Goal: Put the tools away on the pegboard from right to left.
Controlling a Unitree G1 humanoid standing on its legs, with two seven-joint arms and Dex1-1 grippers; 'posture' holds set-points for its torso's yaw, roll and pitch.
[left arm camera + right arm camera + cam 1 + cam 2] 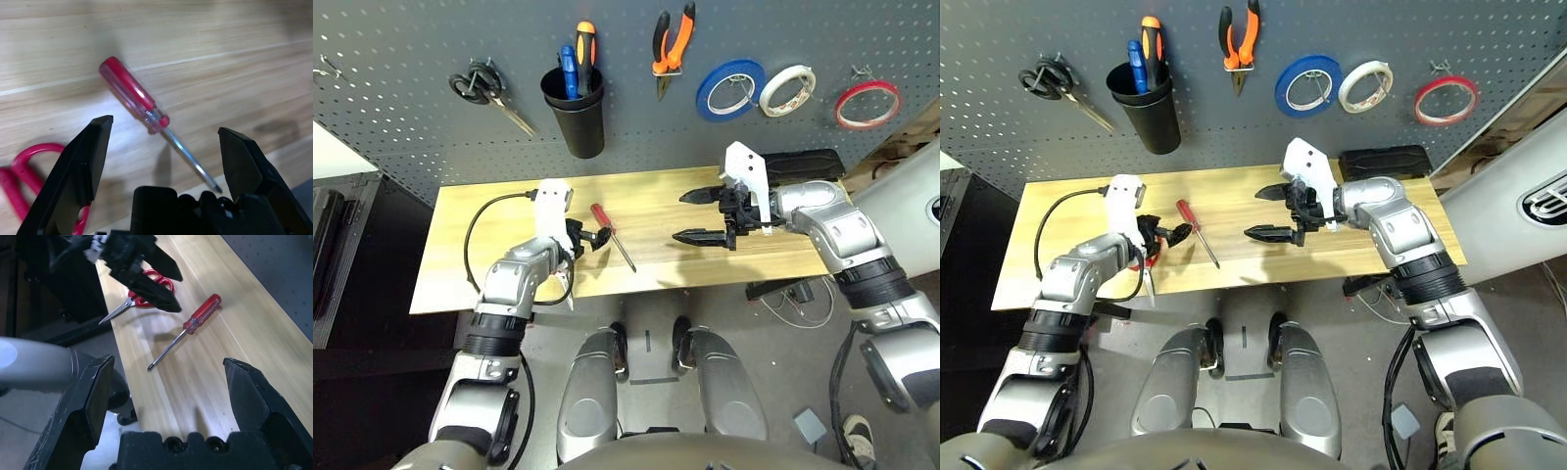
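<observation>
Blue and orange handles (577, 63) stick up above the black cup. I expect the red-handled screwdriver (602, 217) to stick out too when I lower it in.
The red-handled screwdriver (610, 233) lies on the wooden table (656, 196), tip toward the front edge. My left gripper (589, 238) hovers open just left of its handle, the fingers spread on either side of the screwdriver (132, 95). Red-handled scissors (138, 301) lie under that gripper, partly hidden by it. My right gripper (679, 217) is open and empty over the table's middle, pointing left. On the pegboard (411, 59) hang the orange-and-black pliers (673, 44) and, at the far right, the red tape ring (867, 105).
Also on the board are black-handled scissors (484, 88), a black cup (576, 113) holding a blue and an orange tool, a blue tape roll (730, 90) and a white one (787, 90). A black box (803, 162) sits at the table's back right. A black cable (470, 240) loops at the left.
</observation>
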